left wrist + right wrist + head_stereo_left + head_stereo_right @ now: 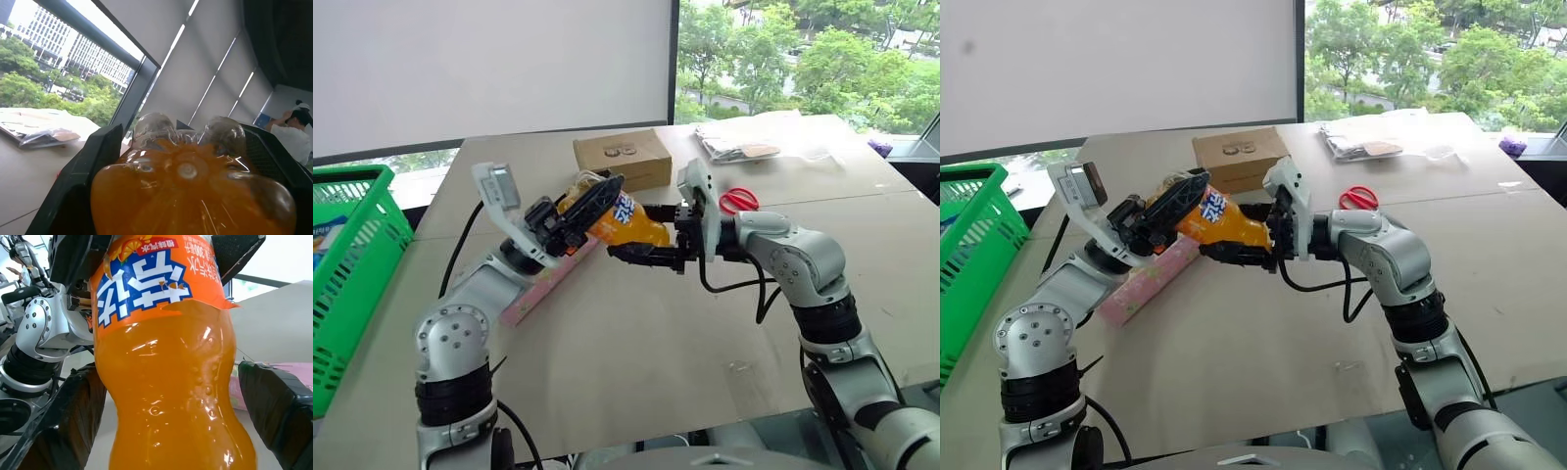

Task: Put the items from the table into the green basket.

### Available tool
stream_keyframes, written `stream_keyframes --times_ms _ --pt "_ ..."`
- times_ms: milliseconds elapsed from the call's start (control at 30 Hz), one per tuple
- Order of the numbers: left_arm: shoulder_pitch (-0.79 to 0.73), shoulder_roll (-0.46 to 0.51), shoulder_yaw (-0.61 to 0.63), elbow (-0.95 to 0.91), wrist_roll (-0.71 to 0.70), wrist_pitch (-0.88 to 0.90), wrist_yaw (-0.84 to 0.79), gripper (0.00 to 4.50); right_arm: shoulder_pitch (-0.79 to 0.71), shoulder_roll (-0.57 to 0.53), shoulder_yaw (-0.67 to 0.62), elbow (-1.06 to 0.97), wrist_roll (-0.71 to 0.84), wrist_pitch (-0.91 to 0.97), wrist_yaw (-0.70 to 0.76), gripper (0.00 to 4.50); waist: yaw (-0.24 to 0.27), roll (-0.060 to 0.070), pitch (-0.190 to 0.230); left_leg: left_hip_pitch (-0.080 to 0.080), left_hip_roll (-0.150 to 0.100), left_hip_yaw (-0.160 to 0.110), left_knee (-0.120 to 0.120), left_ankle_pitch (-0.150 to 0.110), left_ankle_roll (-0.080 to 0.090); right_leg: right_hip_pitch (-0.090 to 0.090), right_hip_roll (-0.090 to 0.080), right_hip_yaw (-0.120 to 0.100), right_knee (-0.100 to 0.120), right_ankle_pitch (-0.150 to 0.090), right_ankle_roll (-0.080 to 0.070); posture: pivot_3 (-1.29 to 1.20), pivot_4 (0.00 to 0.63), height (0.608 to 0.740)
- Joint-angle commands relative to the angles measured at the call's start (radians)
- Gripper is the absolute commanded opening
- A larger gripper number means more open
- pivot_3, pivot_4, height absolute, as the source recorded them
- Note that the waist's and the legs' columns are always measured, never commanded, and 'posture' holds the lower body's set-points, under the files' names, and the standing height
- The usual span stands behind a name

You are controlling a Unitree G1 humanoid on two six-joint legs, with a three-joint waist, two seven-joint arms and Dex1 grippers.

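I need to back my right gripper, now open around the orange soda bottle's loose end [651, 233], clear before my left gripper brings the bottle to the basket [350, 269].
The orange soda bottle [625, 223] hangs in the air over the table [656, 343], lying nearly level between my two grippers. My left gripper [592, 209] is shut on its base end, and in the left wrist view the bottle's bottom [190, 191] sits tight between the black fingers [83, 181]. My right gripper [642, 235] stands open around the neck end; in the right wrist view its fingers [276, 406] are clear of the bottle [171, 382] on both sides. Beneath my left arm the pink floral box [548, 284] lies on the table. The red-handled scissors [737, 201] rest behind my right wrist. The green basket [352, 264] stands at the far left.
A brown cardboard box [622, 157] sits at the back of the table, just beyond the bottle. Clear plastic bags [744, 142] lie at the back right. Something blue and white [323, 243] lies inside the basket. A person [293, 134] sits in the background.
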Motion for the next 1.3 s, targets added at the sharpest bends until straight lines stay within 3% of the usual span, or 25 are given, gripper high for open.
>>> stream_keyframes --times_ms 33,267,433,500,633,767,833,1033,1300 --pt "-0.068 0.007 0.003 -0.002 -0.008 -0.035 0.003 3.01 -0.009 -0.038 0.0 -0.009 -0.02 -0.04 0.001 4.5 0.002 0.0 0.0 0.0 0.0 0.0 0.0 0.0 0.0 0.0 0.0 0.0 0.0 0.0 0.0 0.04 0.0 0.74" --pt "-0.202 0.107 0.073 0.025 0.047 -0.062 0.093 3.01 0.014 -0.233 -0.027 0.053 -0.042 -0.111 0.137 4.5 0.001 -0.001 0.001 -0.001 0.0 -0.001 0.001 0.0 0.0 0.0 0.0 -0.001 -0.001 0.0 0.0 0.09 0.0 0.74" --pt "-0.321 0.271 0.121 0.1 0.2 -0.103 0.126 3.01 -0.011 -0.356 -0.047 0.097 -0.034 -0.143 0.248 4.5 0.001 -0.001 0.001 0.0 0.0 0.0 0.001 0.0 0.0 0.0 0.001 0.0 -0.001 0.0 0.0 0.1 0.0 0.74" --pt "-0.362 0.346 0.107 0.153 0.331 -0.137 0.159 3.01 -0.023 -0.375 -0.038 0.086 -0.035 -0.156 0.277 4.5 0.001 -0.001 0.001 0.0 0.0 0.0 0.0 0.0 0.0 0.0 0.002 0.0 -0.001 0.0 0.0 0.11 0.0 0.74" --pt "-0.42 0.611 -0.034 0.34 0.767 -0.191 0.28 3.01 -0.062 -0.329 -0.083 0.005 0.096 -0.083 0.295 4.5 -0.002 -0.001 0.002 0.001 0.0 0.001 -0.001 0.0 0.0 0.0 0.002 0.001 -0.001 0.0 0.0 0.14 0.0 0.74" --pt "-0.428 0.855 -0.139 0.457 1.061 -0.181 0.332 3.01 -0.081 -0.244 -0.139 -0.06 0.219 -0.093 0.287 4.5 0.002 -0.003 0.003 -0.001 0.002 0.001 -0.003 0.0 0.0 -0.003 0.002 0.0 0.0 0.0 0.0 0.15 0.0 0.74" --pt "-0.393 0.918 -0.156 0.499 1.147 -0.195 0.323 3.01 -0.078 -0.237 -0.144 -0.064 0.228 -0.104 0.29 4.5 0.009 -0.006 0.003 -0.004 0.002 -0.002 -0.003 0.0 0.0 -0.004 0.001 -0.003 -0.002 0.0 0.0 0.15 0.0 0.74" --pt "-0.168 0.967 -0.11 0.667 1.274 -0.301 0.279 3.01 -0.099 -0.204 -0.156 0.008 0.159 -0.178 0.204 4.5 0.044 -0.005 0.003 -0.005 -0.005 -0.002 -0.004 -0.001 0.0 -0.005 -0.014 -0.006 -0.002 -0.001 0.003 0.15 0.0 0.74" --pt "-0.071 0.885 -0.071 0.787 1.267 -0.365 0.247 3.01 -0.094 -0.209 -0.147 0.036 0.124 -0.212 0.176 4.5 0.062 -0.012 -0.001 -0.008 -0.004 -0.005 -0.003 0.0 0.0 -0.006 -0.015 -0.008 -0.001 -0.001 0.002 0.15 0.0 0.74"
